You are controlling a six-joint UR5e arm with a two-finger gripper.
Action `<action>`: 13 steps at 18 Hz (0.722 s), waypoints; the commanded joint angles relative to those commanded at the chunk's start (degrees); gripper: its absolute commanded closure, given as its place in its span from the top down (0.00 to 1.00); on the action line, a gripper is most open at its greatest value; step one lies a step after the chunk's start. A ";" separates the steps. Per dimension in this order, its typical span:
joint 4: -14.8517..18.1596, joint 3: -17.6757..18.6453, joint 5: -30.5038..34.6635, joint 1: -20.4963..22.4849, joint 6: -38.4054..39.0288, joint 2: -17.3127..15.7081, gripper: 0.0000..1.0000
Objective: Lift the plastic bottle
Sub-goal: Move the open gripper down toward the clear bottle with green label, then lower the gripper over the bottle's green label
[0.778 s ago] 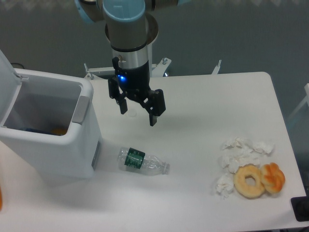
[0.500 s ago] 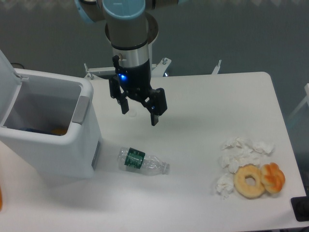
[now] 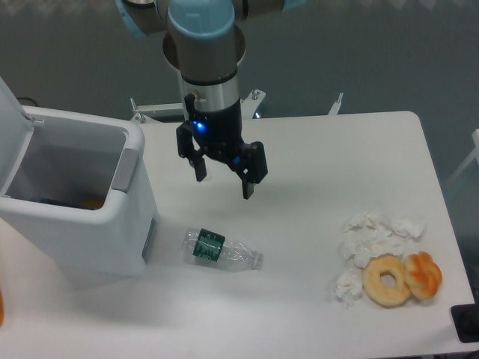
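I expect the plastic bottle (image 3: 222, 250) to stay almost level when I lift it, because it looks clear and empty past its green band.
The plastic bottle (image 3: 221, 250) lies on its side on the white table (image 3: 314, 149), clear and crinkled, with a dark green label band near its left end. My gripper (image 3: 224, 179) hangs above the table, up and slightly right of the bottle, well apart from it. Its two black fingers are spread wide and point down, with nothing between them.
An open white bin (image 3: 71, 198) stands at the left, close to the bottle's left end, with something orange inside. At the right front lie crumpled white tissues (image 3: 374, 235), a plain donut (image 3: 387, 280) and an orange pastry (image 3: 424, 273).
The arm has shifted a little to the right and toward the front, bringing the open gripper nearer the bottle. The bottle has not moved.
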State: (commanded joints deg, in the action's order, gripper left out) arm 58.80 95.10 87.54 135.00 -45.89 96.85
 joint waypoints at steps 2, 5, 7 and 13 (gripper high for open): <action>0.00 0.09 -0.09 0.09 0.97 0.53 1.00; 0.00 1.49 -0.09 0.96 2.55 1.58 1.00; -0.09 1.85 0.00 1.05 2.56 3.07 1.00; -2.20 1.85 0.26 0.88 2.47 6.15 1.00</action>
State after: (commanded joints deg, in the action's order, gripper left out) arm 56.60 96.94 87.80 135.88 -43.42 103.00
